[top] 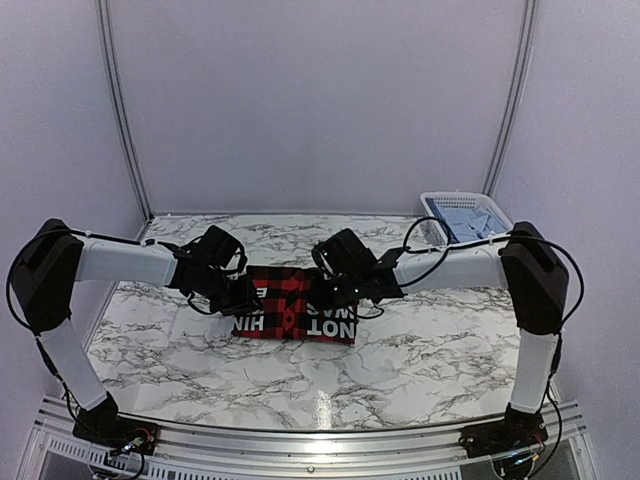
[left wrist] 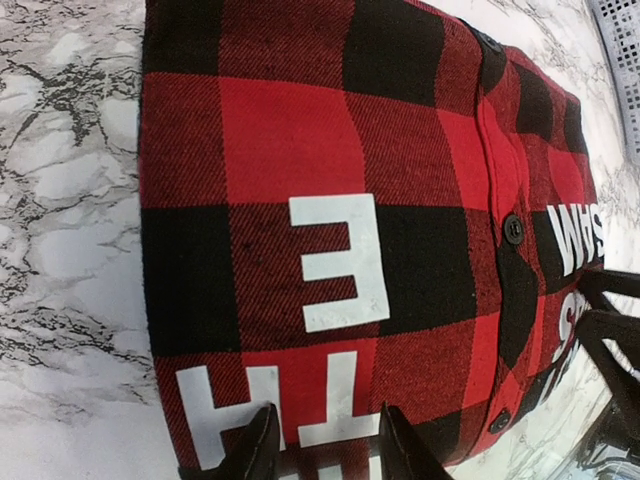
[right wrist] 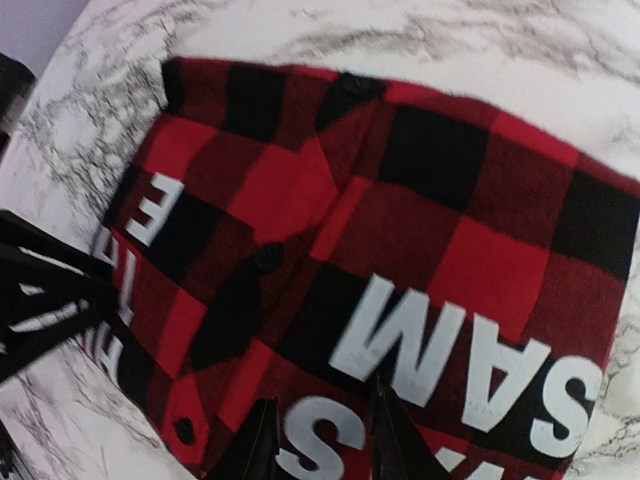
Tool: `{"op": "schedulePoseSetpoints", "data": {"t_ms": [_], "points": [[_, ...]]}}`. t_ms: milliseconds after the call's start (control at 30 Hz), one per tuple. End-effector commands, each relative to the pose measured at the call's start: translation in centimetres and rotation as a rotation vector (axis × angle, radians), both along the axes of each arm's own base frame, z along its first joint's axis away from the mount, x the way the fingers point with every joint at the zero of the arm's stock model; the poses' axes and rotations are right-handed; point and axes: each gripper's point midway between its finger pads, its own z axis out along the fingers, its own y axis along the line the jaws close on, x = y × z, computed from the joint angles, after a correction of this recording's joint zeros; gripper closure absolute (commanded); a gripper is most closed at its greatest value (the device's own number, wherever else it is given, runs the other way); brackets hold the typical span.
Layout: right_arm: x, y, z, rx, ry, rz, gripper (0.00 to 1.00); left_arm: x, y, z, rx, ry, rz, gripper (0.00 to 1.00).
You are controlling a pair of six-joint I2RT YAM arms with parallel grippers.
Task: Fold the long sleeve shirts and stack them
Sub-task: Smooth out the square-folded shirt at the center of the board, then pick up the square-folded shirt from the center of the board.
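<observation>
The left gripper's fingers are above flat cloth [left wrist: 328, 435], well in from the shirt's side edge, so they should move to that edge [left wrist: 170, 430] before the robot lifts the shirt.
The red-and-black check shirt [top: 295, 302] with white letters lies folded into a flat rectangle on the marble table. My left gripper [top: 243, 298] is at its left end. In the left wrist view the shirt [left wrist: 300, 150] fills the frame and that gripper [left wrist: 330, 445] stands open, with flat cloth showing between the fingers. My right gripper [top: 341, 290] is over the shirt's right part. In the right wrist view its jaws [right wrist: 325, 440] are open just above the lettered cloth [right wrist: 430, 220]. A pale blue shirt [top: 470, 220] lies in the basket.
A white lattice basket [top: 432, 201] stands at the back right corner of the marble table [top: 400, 370]. Its corner shows in the left wrist view [left wrist: 625, 40]. White walls enclose the table on three sides.
</observation>
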Motion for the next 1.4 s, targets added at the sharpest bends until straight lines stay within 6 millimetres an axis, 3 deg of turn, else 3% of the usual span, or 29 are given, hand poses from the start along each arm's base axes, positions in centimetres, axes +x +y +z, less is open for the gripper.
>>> {"op": "schedulePoseSetpoints", "data": {"t_ms": [0,133,267,467,667,1000,1367], "points": [[-2.3,-2.8,-3.7,-0.043,0.069,-0.059,0.72,0.4,0.7,0.0,0.011,0.019,0.017,0.65],[-4.3,-5.4,-6.0,-0.053,0.123,-0.108,0.72,0.9,1.1,0.1,0.008,0.018,0.029,0.65],[-5.0,-6.5,-6.2,-0.054,0.131,-0.129,0.73,1.2,1.9,0.0,0.007,0.021,0.046,0.64],[-3.8,-5.9,-2.5,-0.046,0.061,-0.110,0.72,1.2,2.7,-0.1,-0.002,0.033,0.047,0.59],[-2.4,-6.4,1.0,-0.028,0.000,-0.120,0.62,0.8,2.9,-0.1,-0.012,0.042,0.036,0.56],[0.3,-10.3,-0.7,-0.032,0.035,-0.190,0.56,0.3,2.9,-0.6,-0.013,0.058,0.021,0.53],[0.6,-9.8,-3.6,-0.013,0.101,-0.171,0.58,0.2,2.9,-1.0,-0.010,0.068,0.015,0.52]]}}
